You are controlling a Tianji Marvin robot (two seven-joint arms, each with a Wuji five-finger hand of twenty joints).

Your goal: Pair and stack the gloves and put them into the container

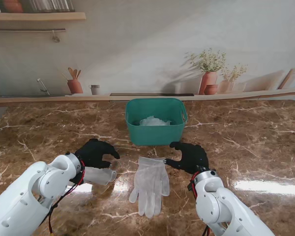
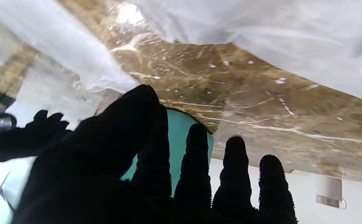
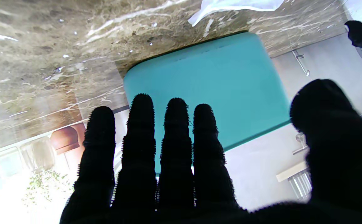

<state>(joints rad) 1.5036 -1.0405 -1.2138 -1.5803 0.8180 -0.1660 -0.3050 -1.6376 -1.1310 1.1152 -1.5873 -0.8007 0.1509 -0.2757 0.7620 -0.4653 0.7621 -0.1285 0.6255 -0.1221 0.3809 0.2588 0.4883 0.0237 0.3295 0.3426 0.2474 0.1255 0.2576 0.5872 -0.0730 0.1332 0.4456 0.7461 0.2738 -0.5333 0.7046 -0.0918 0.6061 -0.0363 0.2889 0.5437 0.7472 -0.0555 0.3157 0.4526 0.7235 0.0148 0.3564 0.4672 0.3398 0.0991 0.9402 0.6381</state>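
Note:
The second translucent glove [image 1: 101,176] is lying thin and creased [image 2: 272,33], so it will hang down limp with its fingers dangling when I pick it up by its cuff.
A translucent white glove [image 1: 150,184] lies flat on the marble table [image 1: 246,147], between my hands, its fingers pointing toward me. A second translucent glove [image 1: 99,175] [image 2: 261,31] lies partly under my left wrist. The teal container [image 1: 155,129] [image 3: 205,87] [image 2: 181,130] stands just beyond them, with white gloves [image 1: 154,121] inside it. My left hand [image 1: 94,152] [image 2: 121,174] hovers open, fingers spread, left of the flat glove. My right hand [image 1: 189,157] [image 3: 168,174] is open too, its thumb by that glove's cuff [image 3: 230,6].
A ledge [image 1: 49,100] runs along the table's far edge in front of a printed wall scene of vases and a shelf. Bare marble stretches to either side of the container and near my right arm.

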